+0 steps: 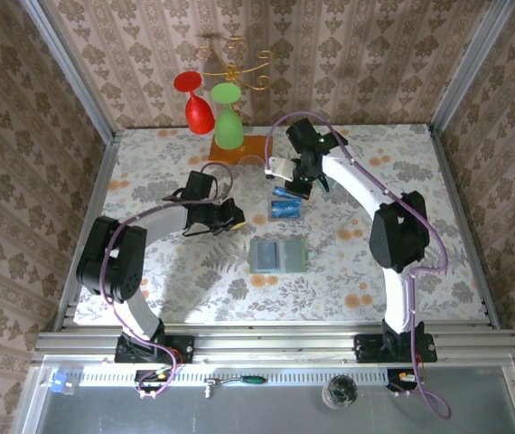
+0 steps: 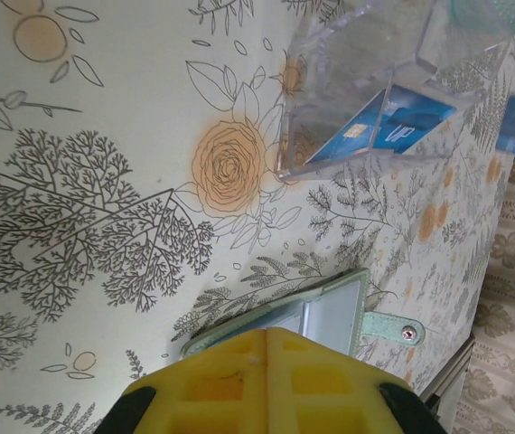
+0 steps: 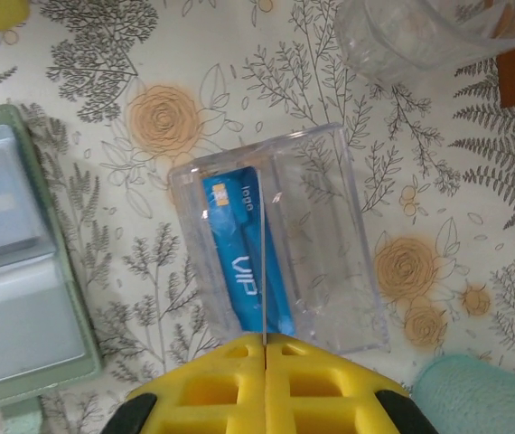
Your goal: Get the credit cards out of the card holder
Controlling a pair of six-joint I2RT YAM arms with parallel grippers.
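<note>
My right gripper should keep lowering the held card [image 3: 263, 249], which hangs upright over the clear box's opening [image 3: 280, 244] with its length along the box, until the card enters, and then release it.
The card holder [image 1: 278, 256] lies open and flat at mid-table, pale grey-green with clear pockets [image 3: 14, 271]. Behind it stands a clear plastic box [image 1: 286, 210] with a blue credit card [image 3: 239, 262] inside. My right gripper [image 1: 298, 185] hovers over that box, shut on a second thin card [image 3: 264, 271] that I see edge-on, just above the box's opening. That card looks blue from above [image 1: 284, 192]. My left gripper [image 2: 266, 333] is shut and empty, its yellow tips pressed together off the card holder's back-left corner [image 2: 330, 312].
A gold stand with a red goblet [image 1: 194, 104] and a green goblet [image 1: 229, 122] stands on a wooden base at the back. A clear cup [image 3: 420, 32] and a pale teal cup [image 3: 483, 398] sit close to the box. Metal rails edge the table.
</note>
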